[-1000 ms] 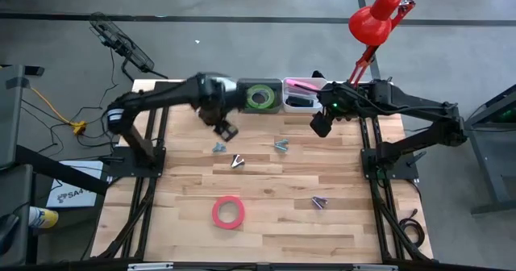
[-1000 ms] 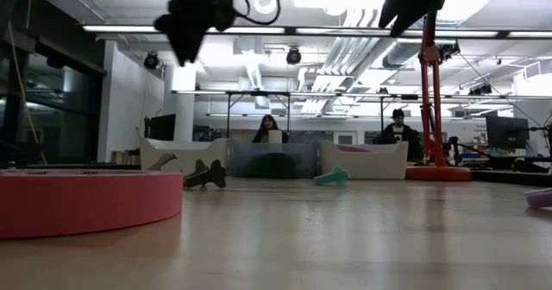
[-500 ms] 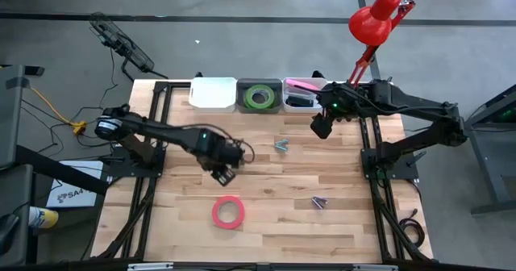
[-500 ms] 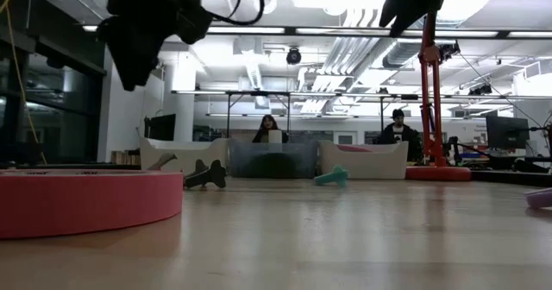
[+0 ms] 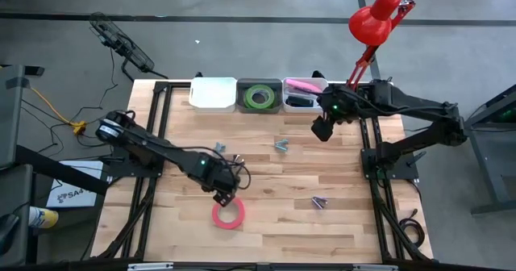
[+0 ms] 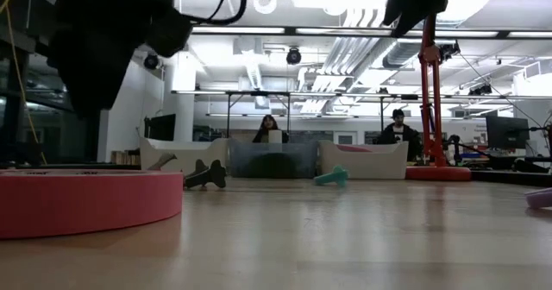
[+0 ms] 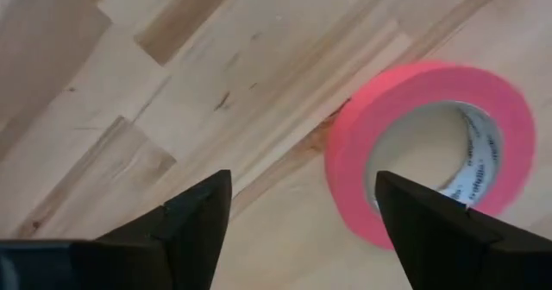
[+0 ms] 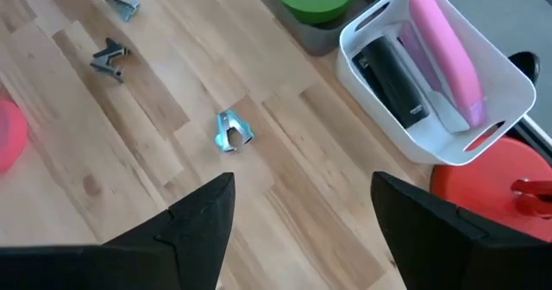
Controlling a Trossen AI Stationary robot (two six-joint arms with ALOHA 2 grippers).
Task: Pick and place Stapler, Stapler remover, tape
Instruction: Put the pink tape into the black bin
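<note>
The pink tape roll [image 5: 228, 224] will stack on top of the green tape roll [image 5: 259, 106] when I carry it to the middle bin, because the green tape roll lies flat and takes up nearly all of that bin.
A pink tape roll [image 5: 229, 214] lies flat on the wooden table, near the front in the low view [image 6: 86, 202]. My left gripper [image 5: 223, 197] hangs open just above the roll's far-left rim, pointing down. In the left wrist view [image 7: 297, 230] one finger stands over the roll [image 7: 431, 152] and the other over bare wood, touching nothing. A green tape roll [image 5: 259, 96] lies in the middle bin. A pink stapler [image 8: 440, 48] and a black one [image 8: 392, 78] lie in the right bin [image 5: 302, 96]. My right gripper [image 5: 322, 128] waits open in the air near that bin.
Small metal staple removers lie scattered on the table [image 5: 280, 145], [image 5: 319, 202], [image 5: 218, 148]. A white bin [image 5: 213, 93] stands at the far edge, left of the green roll. A red lamp [image 5: 375, 21] rises at the far right corner.
My left gripper has swung from the bins at the far edge toward the table's near edge and down, ending just over the pink tape roll. The roll has not moved.
</note>
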